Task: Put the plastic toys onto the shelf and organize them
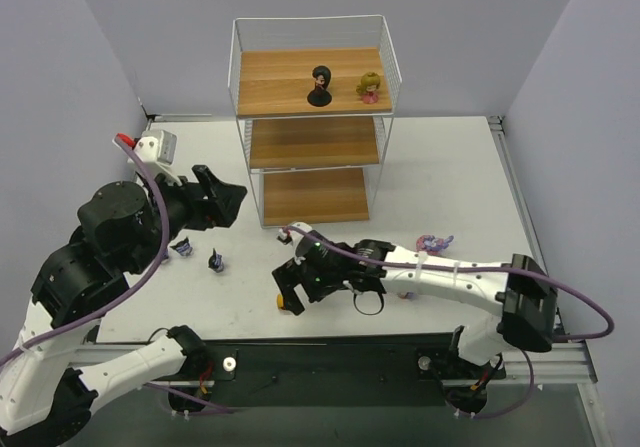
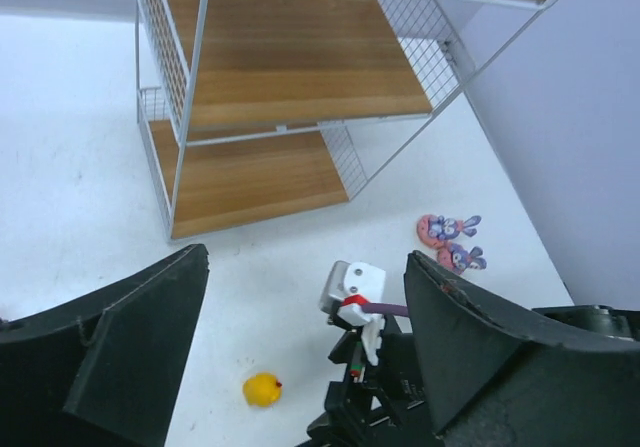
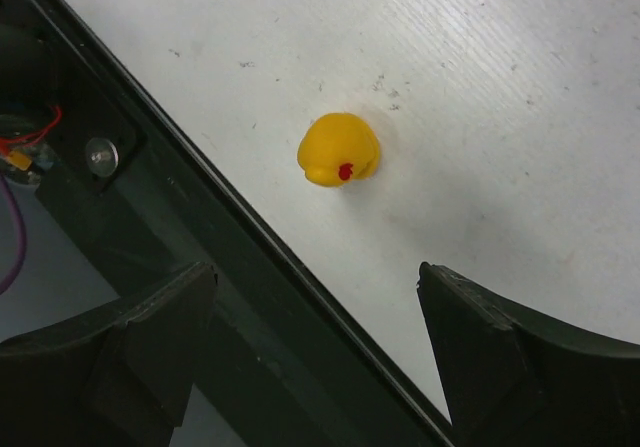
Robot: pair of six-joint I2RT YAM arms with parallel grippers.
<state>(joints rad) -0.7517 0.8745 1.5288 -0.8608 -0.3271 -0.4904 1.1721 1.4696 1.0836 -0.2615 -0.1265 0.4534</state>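
Note:
The yellow toy is next to the black front rail (image 3: pixel 250 213), away from my left gripper, so next my right gripper picks up the toy (image 3: pixel 340 150) and passes it to my left gripper.
The shelf (image 1: pixel 290 67) stands at the back middle of the table. On its top board are a black doll (image 1: pixel 320 85) and an olive-pink doll (image 1: pixel 369 88). A yellow toy (image 3: pixel 340 149) lies on the table near the front edge, just ahead of my open right gripper (image 3: pixel 320 352) and apart from it. In the top view that right gripper (image 1: pixel 285 289) partly hides it. My left gripper (image 1: pixel 228 199) hovers open and empty left of the shelf, above two dark blue toys (image 1: pixel 216 260). Two purple-pink bunny figures (image 2: pixel 447 229) lie right of the shelf (image 2: pixel 290 77).
The table's black front rail (image 3: pixel 250 297) runs right beside the yellow toy (image 2: pixel 262 389). My right arm's wrist camera (image 2: pixel 352 287) sits in front of my left gripper (image 2: pixel 305 357). Grey walls close in both sides.

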